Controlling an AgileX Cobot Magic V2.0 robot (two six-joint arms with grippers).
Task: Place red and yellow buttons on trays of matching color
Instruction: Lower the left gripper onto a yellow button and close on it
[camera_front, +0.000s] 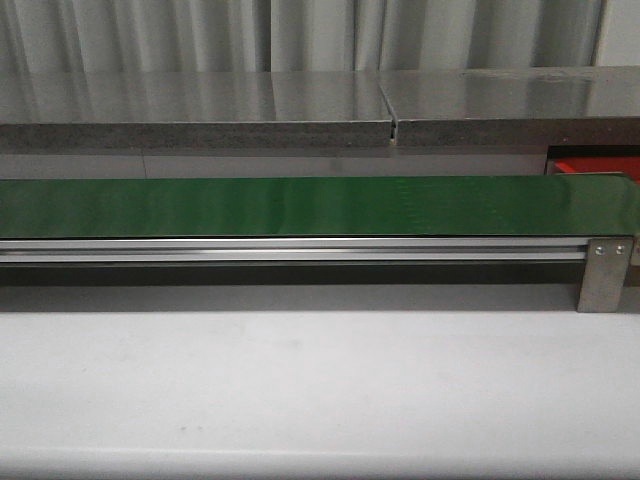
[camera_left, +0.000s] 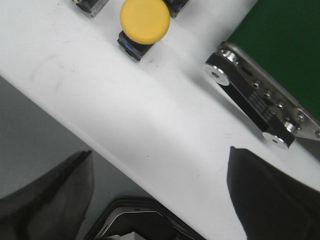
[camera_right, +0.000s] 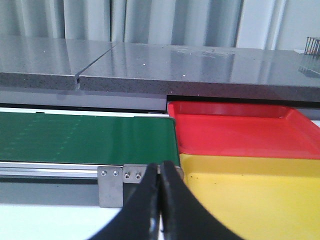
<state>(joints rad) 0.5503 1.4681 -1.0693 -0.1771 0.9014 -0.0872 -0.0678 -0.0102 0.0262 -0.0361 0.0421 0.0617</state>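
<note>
The green conveyor belt lies flat and clear toward the red tray, so the yellow button will ride along upright when I place it there.
In the left wrist view a yellow button on a black base stands on the white table, with parts of two more black bases beside it at the picture's edge. My left gripper is open and empty, well short of the button, over the table's edge. In the right wrist view my right gripper is shut with nothing in it, in front of the conveyor's end. Past it lie the yellow tray and, farther back, the red tray. No red button shows. Neither gripper shows in the front view.
The green conveyor belt on a silver rail runs across the front view, with a metal bracket at its right end. A grey stone counter stands behind. A corner of the red tray shows at far right.
</note>
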